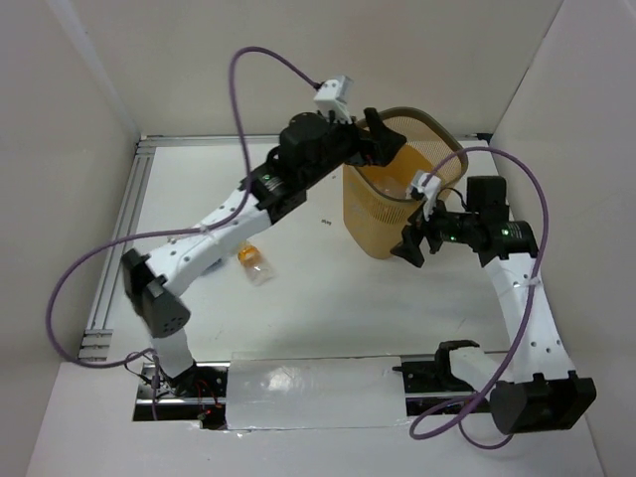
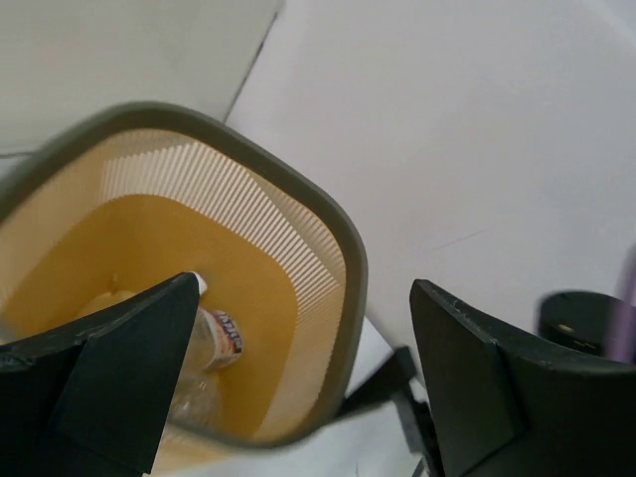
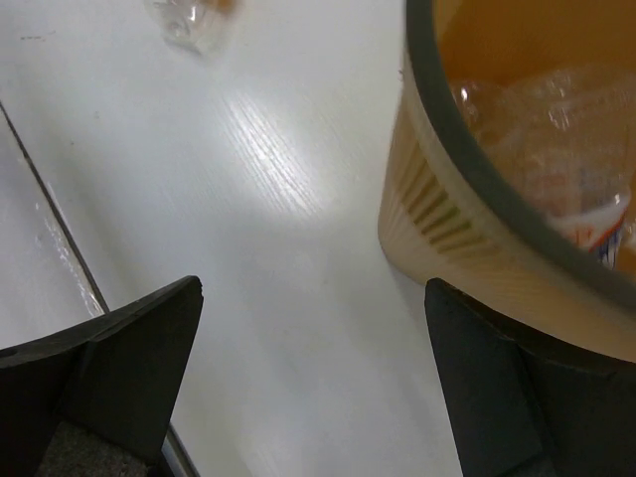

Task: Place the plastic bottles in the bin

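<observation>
My open right gripper should go on toward the yellow-capped bottle's clear end (image 1: 262, 274), which lies free and faces it, until my fingers straddle the bottle's clear body (image 1: 257, 266).
The bin (image 1: 370, 214) is a tall orange-yellow mesh wastebasket standing at the back right of the table. My left gripper (image 1: 384, 140) hangs open over its far-left rim. In the left wrist view the left gripper (image 2: 305, 285) holds nothing, and a clear bottle with a red-and-white label (image 2: 223, 338) lies inside the bin (image 2: 343, 248). My right gripper (image 1: 410, 245) is open beside the bin's near-right wall. In its wrist view the right gripper (image 3: 313, 288) is empty, and clear bottles (image 3: 542, 119) show inside the bin (image 3: 497, 189). A yellow-capped bottle (image 1: 251, 260) lies on the table to the left, and its clear body (image 3: 189, 20) also shows in the right wrist view.
An aluminium rail (image 1: 114, 248) runs along the table's left edge. White walls close in the back and both sides. Purple cables (image 1: 75, 288) loop off both arms. A silver taped strip (image 1: 308, 393) lies along the near edge between the arm bases.
</observation>
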Controlling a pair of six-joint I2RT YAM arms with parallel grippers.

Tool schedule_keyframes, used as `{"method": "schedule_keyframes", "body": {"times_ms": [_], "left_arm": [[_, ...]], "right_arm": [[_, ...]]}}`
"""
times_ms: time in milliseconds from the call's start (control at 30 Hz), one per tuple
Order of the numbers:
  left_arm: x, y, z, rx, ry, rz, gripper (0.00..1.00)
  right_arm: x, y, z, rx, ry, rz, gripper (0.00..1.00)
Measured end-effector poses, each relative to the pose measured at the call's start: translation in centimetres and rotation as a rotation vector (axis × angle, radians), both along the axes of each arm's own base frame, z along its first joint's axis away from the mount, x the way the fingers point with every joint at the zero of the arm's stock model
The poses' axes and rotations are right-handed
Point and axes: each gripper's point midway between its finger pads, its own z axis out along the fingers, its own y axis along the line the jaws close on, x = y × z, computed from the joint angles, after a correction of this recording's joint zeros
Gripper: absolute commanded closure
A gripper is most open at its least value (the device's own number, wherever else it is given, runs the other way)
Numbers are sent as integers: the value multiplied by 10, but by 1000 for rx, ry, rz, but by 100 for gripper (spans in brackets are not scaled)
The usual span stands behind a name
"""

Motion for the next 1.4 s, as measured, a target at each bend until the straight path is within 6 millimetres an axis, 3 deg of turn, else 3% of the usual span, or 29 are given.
{"method": "schedule_keyframes", "body": {"times_ms": [133, 200, 267, 333, 433, 467, 567, 733, 1033, 1200, 1400], "left_arm": [[-29, 66, 40, -36, -71, 65, 0], [-46, 112, 49, -45, -91, 130, 0], [-60, 156, 44, -32, -94, 204, 0], [-73, 198, 30, -15, -78, 287, 0], [-92, 246, -20, 64, 6, 388, 0], [-97, 258, -42, 105, 50, 417, 0], [-114, 292, -79, 166, 144, 496, 0], [-148, 332, -101, 161, 231, 592, 0], [-197, 375, -169, 164, 499, 750, 0], [-207, 383, -182, 175, 560, 786, 0], [-215, 387, -184, 186, 585, 786, 0]], "right_arm": [[4, 38, 7, -83, -32, 123, 0], [0, 69, 8, -124, -54, 221, 2], [-3, 94, 4, -163, -58, 287, 3], [-6, 118, -3, -196, -56, 332, 5], [-12, 163, -23, -252, -56, 413, 6], [-14, 168, -26, -259, -53, 423, 7], [-29, 195, -45, -295, -42, 492, 8], [-34, 228, -62, -296, 6, 507, 11], [17, 298, -96, -176, 249, 370, 10], [36, 319, -133, -147, 418, 297, 10], [30, 345, -166, -145, 542, 251, 2]]}}
